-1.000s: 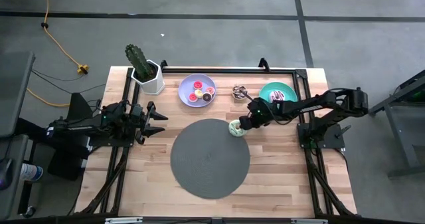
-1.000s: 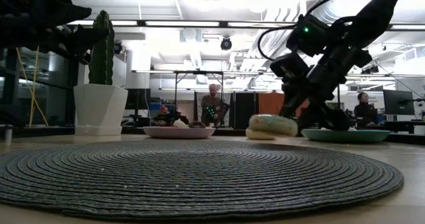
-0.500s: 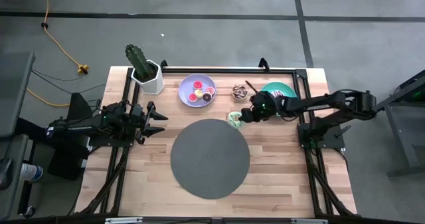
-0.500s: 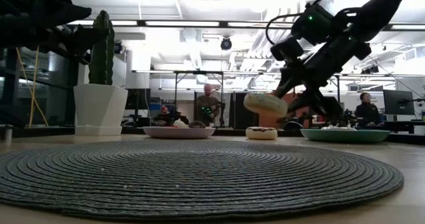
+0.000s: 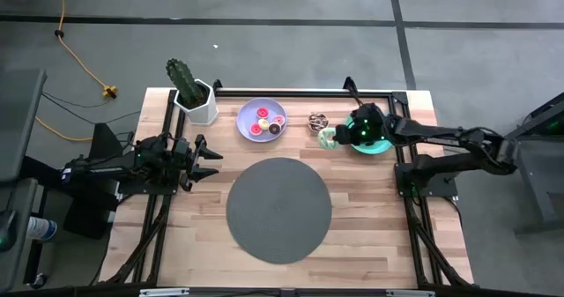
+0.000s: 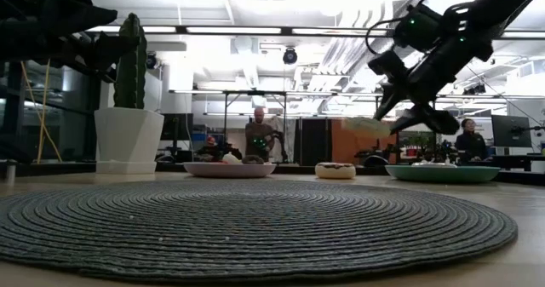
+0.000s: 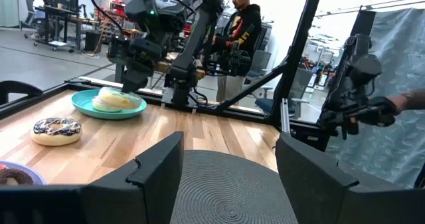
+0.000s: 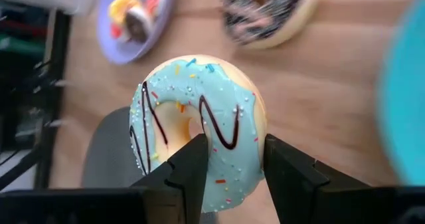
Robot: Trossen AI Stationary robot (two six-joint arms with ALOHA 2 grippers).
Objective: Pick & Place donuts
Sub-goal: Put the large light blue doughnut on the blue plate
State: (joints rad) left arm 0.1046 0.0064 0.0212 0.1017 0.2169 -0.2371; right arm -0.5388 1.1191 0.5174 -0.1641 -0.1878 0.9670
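The blue-green iced donut [image 5: 327, 138] is hanging over wood outside the teal plate's rim, so the robot's right gripper should move it over the teal plate [image 5: 376, 146] and lower it there before letting go.
My right gripper [image 8: 236, 147] is shut on a pale blue-green iced donut [image 8: 196, 127] with brown drizzle and sprinkles. It hovers over bare wood just beside the teal plate [image 5: 381, 143], near the table's far right; the low view shows the donut [image 6: 368, 127] in the air. A chocolate sprinkled donut [image 5: 317, 121] lies flat on the table close by. The lavender plate [image 5: 248, 114] holds several small donuts. My left gripper [image 5: 201, 152] is open and waits at the table's left. My right gripper holds the donut by one side of its ring [image 8: 239, 134]. One finger [image 8: 192, 164] reaches to the hole and the other [image 8: 285, 167] lies on the outer edge. The donut is lifted clear, its iced face toward the wrist camera.
A big dark grey round mat [image 5: 278, 209] covers the table's middle. A potted cactus [image 5: 192, 92] stands at the far left corner. Black frame rails [image 5: 300, 92] run along the table's far edge and sides. People show in the room beyond the table.
My right gripper has lifted the blue-green donut off the mat's far right edge. It has carried the donut up and toward the far right, to beside the teal plate. The gripper stayed shut on the donut throughout.
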